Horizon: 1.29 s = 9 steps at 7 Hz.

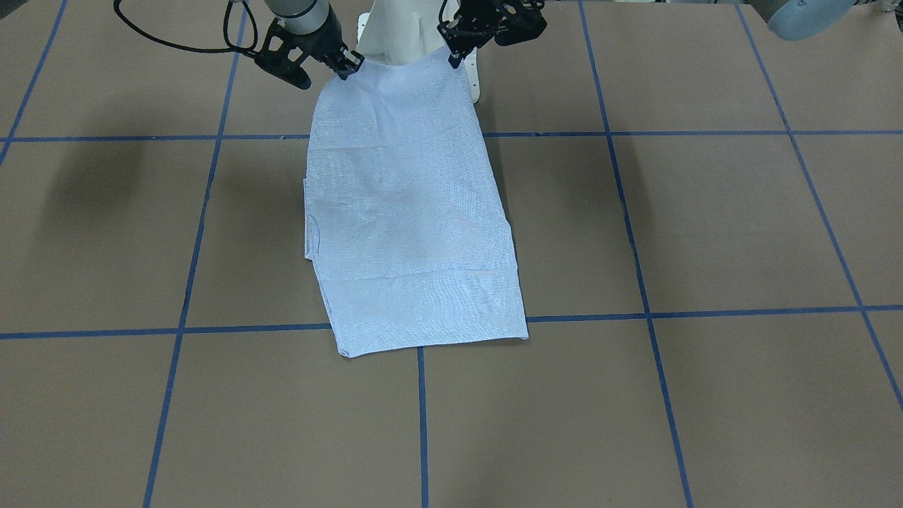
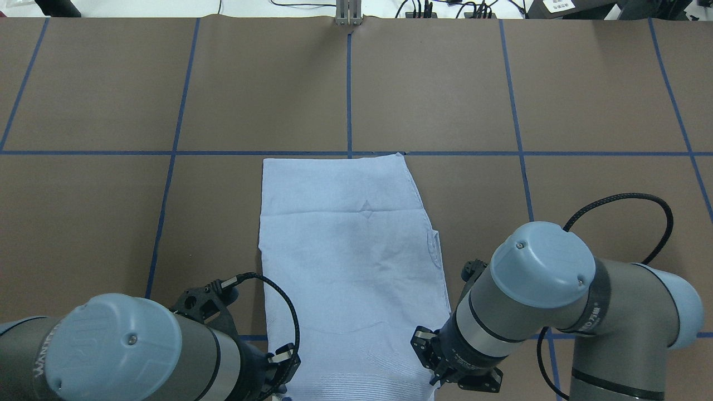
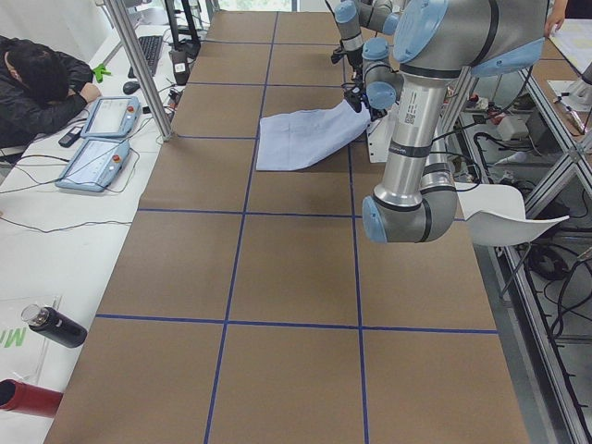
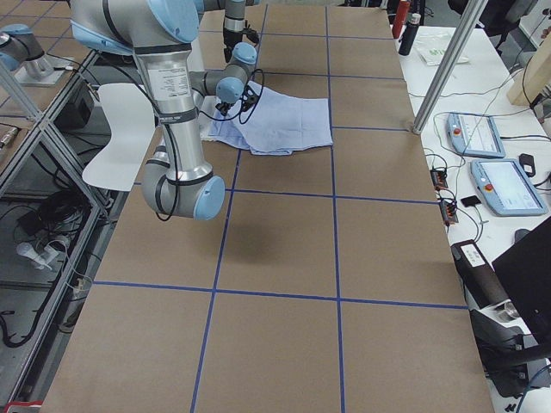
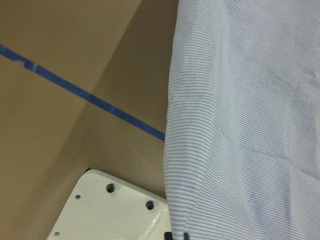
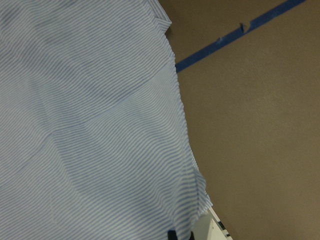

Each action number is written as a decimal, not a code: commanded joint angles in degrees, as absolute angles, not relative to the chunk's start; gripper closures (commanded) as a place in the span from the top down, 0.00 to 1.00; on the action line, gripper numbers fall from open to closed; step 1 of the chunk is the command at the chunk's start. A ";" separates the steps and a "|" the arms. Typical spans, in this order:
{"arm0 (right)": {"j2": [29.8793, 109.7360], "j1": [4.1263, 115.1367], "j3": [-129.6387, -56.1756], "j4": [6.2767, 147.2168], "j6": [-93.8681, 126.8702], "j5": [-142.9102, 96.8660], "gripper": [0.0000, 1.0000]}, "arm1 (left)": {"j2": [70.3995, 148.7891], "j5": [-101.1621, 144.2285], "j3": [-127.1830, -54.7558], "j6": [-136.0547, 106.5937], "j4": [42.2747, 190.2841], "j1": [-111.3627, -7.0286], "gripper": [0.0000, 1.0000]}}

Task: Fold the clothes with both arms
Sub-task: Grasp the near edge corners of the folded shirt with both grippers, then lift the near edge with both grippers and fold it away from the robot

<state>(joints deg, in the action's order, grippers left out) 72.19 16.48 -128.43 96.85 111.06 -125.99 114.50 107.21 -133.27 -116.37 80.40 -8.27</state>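
The shirt's raised end [image 1: 404, 75] hangs over the white pedestal base, so my left gripper and right gripper should carry its corners forward over the flat far end [image 1: 432, 312].
The clothes are one light blue striped shirt [image 1: 409, 212], folded into a long narrow panel in the middle of the table [image 2: 351, 250]. Its far end lies flat, while the end nearest the robot is lifted off the table. My left gripper [image 1: 453, 56] is shut on one corner of that raised end and my right gripper [image 1: 350, 69] is shut on the other. Seen from overhead, the left gripper [image 2: 281, 387] and the right gripper [image 2: 435, 379] sit at the shirt's two near corners. Each wrist view is filled with striped cloth [image 5: 250, 125] [image 6: 90, 125] hanging from the fingertips.
The white pedestal base [image 1: 395, 35] stands right under the raised edge. Blue tape lines [image 1: 422, 423] grid the brown table. A person [image 3: 42, 88] leans on a side bench with teach pendants [image 3: 92, 157]. A metal pole [image 3: 139, 65] rises at that table edge.
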 commanded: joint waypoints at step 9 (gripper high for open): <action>64.36 31.35 -122.29 96.50 108.91 -133.25 0.00 | 118.56 112.76 -133.62 -103.47 73.21 -25.11 0.00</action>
